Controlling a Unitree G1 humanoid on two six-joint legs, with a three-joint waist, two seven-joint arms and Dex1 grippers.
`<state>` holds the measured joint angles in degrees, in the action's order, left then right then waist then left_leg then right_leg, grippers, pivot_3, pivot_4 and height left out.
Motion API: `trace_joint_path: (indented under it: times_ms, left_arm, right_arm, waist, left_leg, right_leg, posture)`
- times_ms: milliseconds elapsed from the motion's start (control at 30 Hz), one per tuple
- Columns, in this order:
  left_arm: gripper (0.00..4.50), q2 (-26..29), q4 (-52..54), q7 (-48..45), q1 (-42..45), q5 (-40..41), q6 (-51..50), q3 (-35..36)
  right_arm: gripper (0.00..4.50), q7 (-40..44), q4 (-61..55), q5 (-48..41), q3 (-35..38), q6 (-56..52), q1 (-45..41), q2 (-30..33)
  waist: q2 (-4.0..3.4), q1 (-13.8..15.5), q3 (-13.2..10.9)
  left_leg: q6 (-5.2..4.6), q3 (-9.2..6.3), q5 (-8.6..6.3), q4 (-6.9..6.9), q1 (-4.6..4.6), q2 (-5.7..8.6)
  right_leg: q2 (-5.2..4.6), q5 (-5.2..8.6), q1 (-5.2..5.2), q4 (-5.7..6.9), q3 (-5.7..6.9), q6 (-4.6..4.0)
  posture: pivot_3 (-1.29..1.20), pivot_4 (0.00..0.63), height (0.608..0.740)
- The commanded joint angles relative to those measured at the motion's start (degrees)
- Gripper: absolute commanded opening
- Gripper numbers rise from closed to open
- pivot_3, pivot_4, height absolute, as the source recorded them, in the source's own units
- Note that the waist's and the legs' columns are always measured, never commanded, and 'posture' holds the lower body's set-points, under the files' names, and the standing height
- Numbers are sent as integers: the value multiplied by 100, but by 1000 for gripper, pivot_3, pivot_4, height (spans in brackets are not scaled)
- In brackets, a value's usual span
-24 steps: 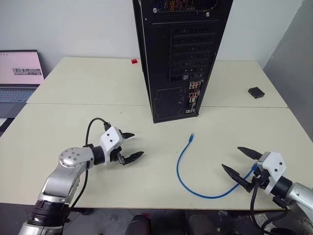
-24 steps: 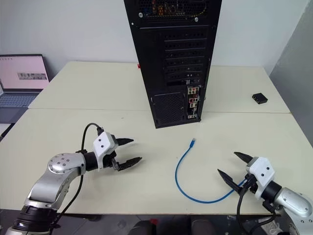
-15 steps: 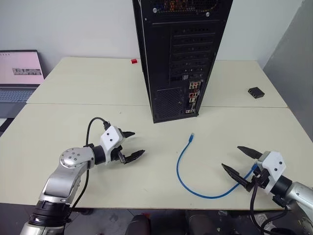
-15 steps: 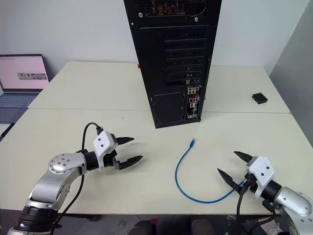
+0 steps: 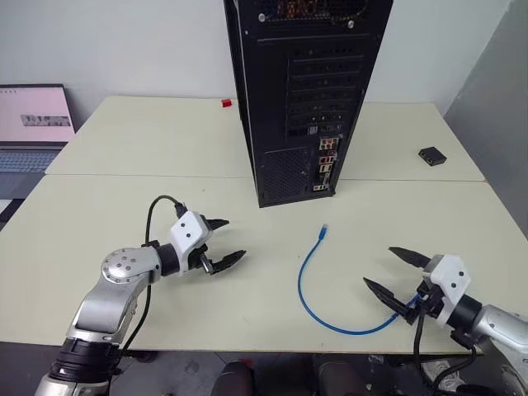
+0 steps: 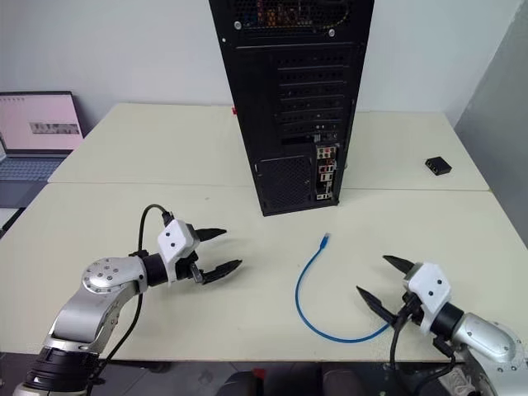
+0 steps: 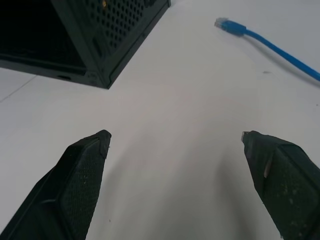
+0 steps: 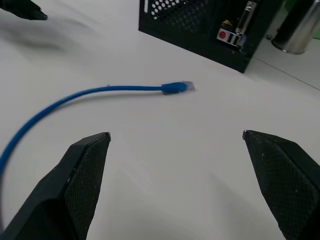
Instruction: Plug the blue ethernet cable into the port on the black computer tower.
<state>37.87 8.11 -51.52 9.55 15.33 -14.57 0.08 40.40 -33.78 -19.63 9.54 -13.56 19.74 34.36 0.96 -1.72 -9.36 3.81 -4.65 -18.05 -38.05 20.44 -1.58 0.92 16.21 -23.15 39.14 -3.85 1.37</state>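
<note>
My gripper will make the blue ethernet cable's tail bow and trail behind when it lifts the plug [image 5: 322,233], since the cable lies in a loose open curve [image 5: 311,313].
The black computer tower [image 5: 305,91] stands upright at mid-table, its rear panel facing me. The port [image 5: 327,165] sits in the narrow strip of red and orange connectors low on that panel. The blue ethernet cable [image 5: 300,276] curves over the table in front of the tower, with one plug [image 5: 324,227] pointing at it. Its near end is hidden behind my right gripper [image 5: 378,266], which is open and low at the front right, holding nothing. That plug [image 8: 176,88] also lies ahead of the right gripper [image 8: 175,135] in its wrist view. My left gripper [image 5: 233,239] is open and empty, left of the cable.
A laptop [image 5: 33,124] sits on a separate surface at the far left. A small black box [image 5: 431,155] lies at the back right and a small red piece [image 5: 226,103] behind the tower. A seam [image 5: 148,175] divides the two tabletops.
My right gripper has edged a little to the left along the front edge, toward the cable's loop. The left gripper and the cable have stayed put.
</note>
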Motion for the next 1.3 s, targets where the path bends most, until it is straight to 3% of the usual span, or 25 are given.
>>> trace_joint_path:
  times_ms: [33, 333, 567, 1033, 1133, 1300]
  left_arm:
    - [4461, 67, 188, -353, 80, 116, 118, -138]
    - [4461, 13, -36, -745, 357, 80, 212, -342]
    - [4461, 9, -248, -901, 512, 62, 364, -397]
    - [4461, -70, -509, -1003, 652, -36, 652, -526]
    - [4500, -78, -481, -995, 666, -36, 646, -545]
    - [4500, -99, -427, -966, 738, -30, 594, -579]
  right_arm:
    - [4500, -233, -455, -39, -366, -164, -92, -198]
    - [4500, -1703, -72, 684, -1654, -1237, -1155, -1377]
    - [4500, -2678, 232, 642, -1830, -2405, -1792, -2402]
    - [4500, -3503, 688, 1094, -2170, -3506, -2575, -2930]
    - [4044, -3585, 756, 1158, -2199, -3619, -2655, -2970]
    - [2882, -3673, 806, 1266, -2180, -3728, -2747, -3008]
  waist:
    - [0, -1, 0]
    - [0, -11, 0]
    - [-1, -10, 0]
    - [-2, -23, 0]
    - [-2, -25, 0]
    - [-2, -31, 0]
  left_leg:
    - [0, 1, 0, 0, 0, 0]
    - [1, -1, 0, -1, 0, 0]
    - [1, -6, 0, 1, 9, -1]
    - [1, -9, 0, 0, 9, 1]
    - [1, -10, 0, 1, 9, 0]
    - [0, -11, 0, 1, 9, 0]
  right_leg:
    - [0, 0, 0, 0, -1, 0]
    - [2, 0, -1, 2, 1, 0]
    - [0, 0, -9, 2, 7, -1]
    - [0, 0, -12, 7, 10, -1]
    - [0, 0, -12, 7, 11, -1]
    - [0, 0, -13, 8, 12, -1]
  posture:
    - [0, 150, 740]
    - [0, 150, 740]
    - [0, 150, 740]
    - [0, 150, 740]
    - [0, 150, 740]
    - [0, 150, 740]
